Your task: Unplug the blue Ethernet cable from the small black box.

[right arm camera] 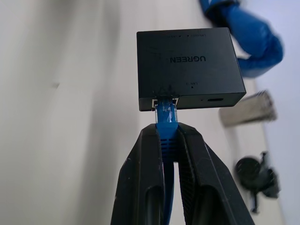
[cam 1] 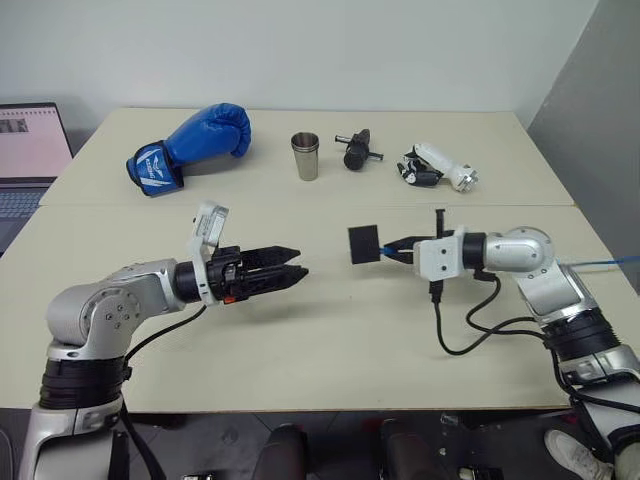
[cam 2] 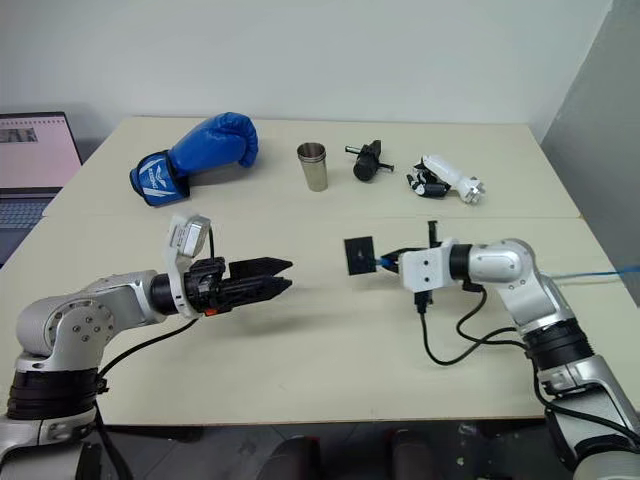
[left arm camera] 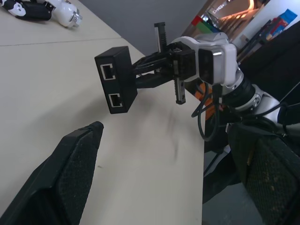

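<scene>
Next, my left gripper grips the box's loose end (cam 1: 355,247) before I unplug the cable, as the small black box hangs by its plug (cam 1: 386,251) from my right gripper.
The small black box (right arm camera: 190,65) hangs in the air above the table's middle, carried by the plug of the blue Ethernet cable (right arm camera: 167,124) seated in a port on its edge. My right gripper (right arm camera: 167,131) is shut on the cable just behind the clear plug, reaching in from the right (cam 1: 395,247). From there the cable trails off past the table's right edge (cam 1: 610,263). My left gripper (cam 1: 300,262) is open and level, pointing right at the box (cam 1: 364,243) with a gap between them. In the left wrist view the box (left arm camera: 116,79) shows two empty ports facing my left gripper.
Along the far side of the table (cam 1: 300,340) lie a blue boxing glove (cam 1: 190,145), a metal cup (cam 1: 306,156), a black cylindrical tool (cam 1: 355,150) and a white-and-black gadget (cam 1: 435,167). A laptop (cam 1: 25,160) stands off the left edge.
</scene>
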{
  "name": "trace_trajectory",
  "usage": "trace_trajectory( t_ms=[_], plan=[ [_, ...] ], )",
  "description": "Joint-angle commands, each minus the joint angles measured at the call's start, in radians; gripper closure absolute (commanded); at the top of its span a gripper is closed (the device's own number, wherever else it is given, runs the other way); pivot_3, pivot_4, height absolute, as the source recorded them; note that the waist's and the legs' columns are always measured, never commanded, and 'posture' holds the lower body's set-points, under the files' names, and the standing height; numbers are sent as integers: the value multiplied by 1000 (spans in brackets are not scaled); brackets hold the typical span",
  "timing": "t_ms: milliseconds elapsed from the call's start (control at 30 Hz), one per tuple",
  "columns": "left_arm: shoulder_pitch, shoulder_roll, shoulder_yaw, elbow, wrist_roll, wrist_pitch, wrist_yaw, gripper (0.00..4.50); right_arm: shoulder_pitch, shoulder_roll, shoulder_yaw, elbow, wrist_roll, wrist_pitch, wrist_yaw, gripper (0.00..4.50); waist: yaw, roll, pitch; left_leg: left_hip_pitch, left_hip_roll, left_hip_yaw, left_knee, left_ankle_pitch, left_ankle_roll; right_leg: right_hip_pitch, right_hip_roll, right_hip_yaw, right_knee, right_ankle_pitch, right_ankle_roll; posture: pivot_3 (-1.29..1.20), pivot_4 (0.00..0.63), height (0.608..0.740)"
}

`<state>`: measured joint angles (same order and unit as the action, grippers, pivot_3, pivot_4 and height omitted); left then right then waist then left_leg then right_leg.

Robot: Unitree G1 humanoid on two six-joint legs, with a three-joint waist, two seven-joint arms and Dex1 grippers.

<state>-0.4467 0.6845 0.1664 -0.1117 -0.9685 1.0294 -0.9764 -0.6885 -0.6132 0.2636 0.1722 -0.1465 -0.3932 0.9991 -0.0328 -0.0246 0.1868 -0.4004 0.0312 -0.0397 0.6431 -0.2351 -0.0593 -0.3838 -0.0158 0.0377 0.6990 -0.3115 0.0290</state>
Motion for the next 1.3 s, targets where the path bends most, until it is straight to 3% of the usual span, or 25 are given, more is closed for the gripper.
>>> trace_trajectory(
  t_ms=[33,633,800,1200,1300],
  plan=[
    [-33,-27,47,8,-48,32,53,0,-35,32,-7,-85,31,66,-14,4367,1,0,0,0,0,-1,0,0,0,0,0,0,0,0,0,0,150,740],
    [-98,-89,42,62,-55,57,109,0,-43,79,48,-191,14,84,-3,4367,0,0,0,0,-1,-3,0,0,0,1,-1,0,0,0,0,0,150,740],
    [-111,-97,36,66,-63,71,107,896,-42,79,61,-202,5,77,-12,4367,0,0,0,0,-1,-3,0,0,0,1,-2,0,0,0,0,0,150,740],
    [-121,-104,17,72,-51,80,94,3523,-59,86,62,-188,-9,61,-40,4367,0,0,0,0,-1,-4,0,0,0,1,-2,0,0,0,0,0,150,740],
    [-117,-102,13,66,-46,79,93,3706,-60,88,63,-190,-11,63,-40,4368,0,0,0,0,-1,-5,0,0,0,1,-2,0,0,0,0,0,150,740]
  ],
)
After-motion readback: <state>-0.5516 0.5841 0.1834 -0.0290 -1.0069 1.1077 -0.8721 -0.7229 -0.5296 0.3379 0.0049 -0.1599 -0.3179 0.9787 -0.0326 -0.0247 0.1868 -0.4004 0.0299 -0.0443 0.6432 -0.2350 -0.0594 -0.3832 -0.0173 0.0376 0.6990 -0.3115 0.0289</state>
